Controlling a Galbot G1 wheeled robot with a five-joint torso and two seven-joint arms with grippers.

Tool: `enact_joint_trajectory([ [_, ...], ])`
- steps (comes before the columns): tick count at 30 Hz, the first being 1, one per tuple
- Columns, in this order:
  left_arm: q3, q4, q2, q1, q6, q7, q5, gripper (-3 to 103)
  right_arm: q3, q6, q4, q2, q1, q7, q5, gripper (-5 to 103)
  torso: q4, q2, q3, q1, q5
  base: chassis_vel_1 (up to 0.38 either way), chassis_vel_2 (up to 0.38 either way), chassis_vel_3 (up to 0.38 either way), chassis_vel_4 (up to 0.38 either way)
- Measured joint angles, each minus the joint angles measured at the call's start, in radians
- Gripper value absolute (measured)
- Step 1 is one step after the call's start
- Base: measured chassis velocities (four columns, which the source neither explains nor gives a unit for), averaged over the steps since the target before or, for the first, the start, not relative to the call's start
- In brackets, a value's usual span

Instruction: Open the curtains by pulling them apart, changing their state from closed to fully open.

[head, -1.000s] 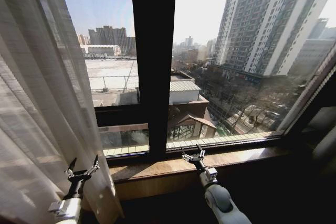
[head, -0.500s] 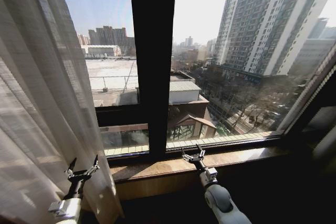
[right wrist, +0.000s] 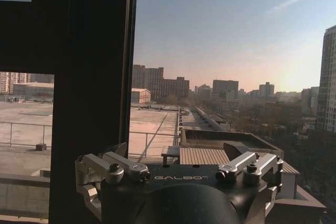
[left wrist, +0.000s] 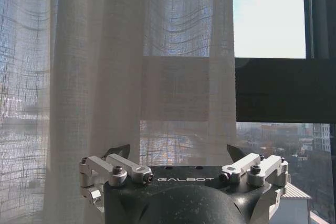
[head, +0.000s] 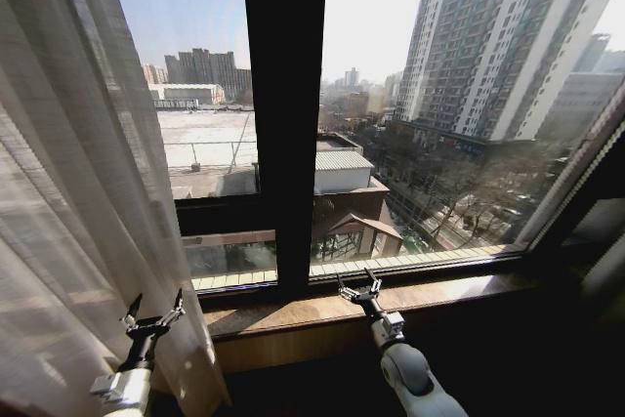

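Observation:
The sheer white curtain lets daylight through, so I should expect a wide piece of glass behind it when I pull it to the side.
A sheer white curtain hangs bunched along the left side of the window, and light shines through its pleats. My left gripper is open, low down and just in front of that curtain's inner edge, holding nothing. In the left wrist view the curtain hangs right ahead of the open left gripper, apart from the fingers. My right gripper is open above the window sill, near the middle post, facing bare glass. The right wrist view has the right gripper open with the city beyond.
A wide dark window post stands in the middle of the glass. A brown stone sill runs below the window. A dark slanted band borders the far right edge. Buildings lie outside.

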Motion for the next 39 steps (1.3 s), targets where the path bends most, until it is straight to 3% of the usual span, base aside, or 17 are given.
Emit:
enact_joint_trajectory([
  [39, 0.000, 0.000, 0.000, 0.000, 0.000, 0.000, 0.000, 100, 0.000, 0.000, 0.000, 0.000, 0.000, 0.000, 0.000, 100, 0.0000, 0.000, 0.000, 0.000, 0.0000, 0.000, 0.000, 0.000, 0.000],
])
